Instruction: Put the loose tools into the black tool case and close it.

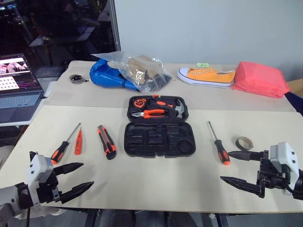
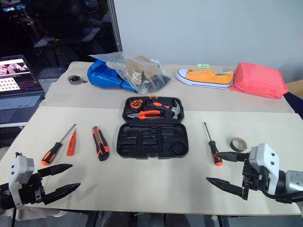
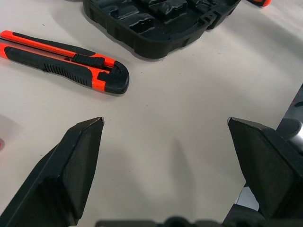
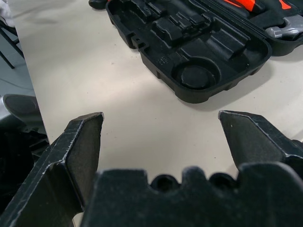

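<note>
My gripper will need to press the orange-and-black screwdriver (image 1: 61, 150) when I lower it, because a narrow hollow (image 1: 142, 127) runs beside the case's hinge and the screwdriver will lie lengthwise there.
The black tool case (image 1: 159, 139) lies open mid-table, its near half holding bare recesses, its far half holding pliers and a hammer. Left of it lie the utility knife (image 1: 106, 141), a slim orange screwdriver (image 1: 78, 142) and a larger screwdriver (image 1: 64, 145). Right of the case lie another screwdriver (image 1: 218, 143) and the tape roll (image 1: 244, 143). My left gripper (image 1: 79, 177) hovers open near the front left edge, nothing between its fingers. My right gripper (image 1: 229, 166) stands open at the front right, just short of the screwdriver and tape. The knife (image 3: 66, 62) and case (image 4: 189, 45) appear in the wrist views.
A laptop (image 1: 18, 87) sits on a side table at far left. Along the back lie a small round tape measure (image 1: 76, 78), a blue boxing glove (image 1: 108, 75) under a clear plastic bag (image 1: 142, 71), an orange sneaker (image 1: 206, 76) and a pink pouch (image 1: 260, 79).
</note>
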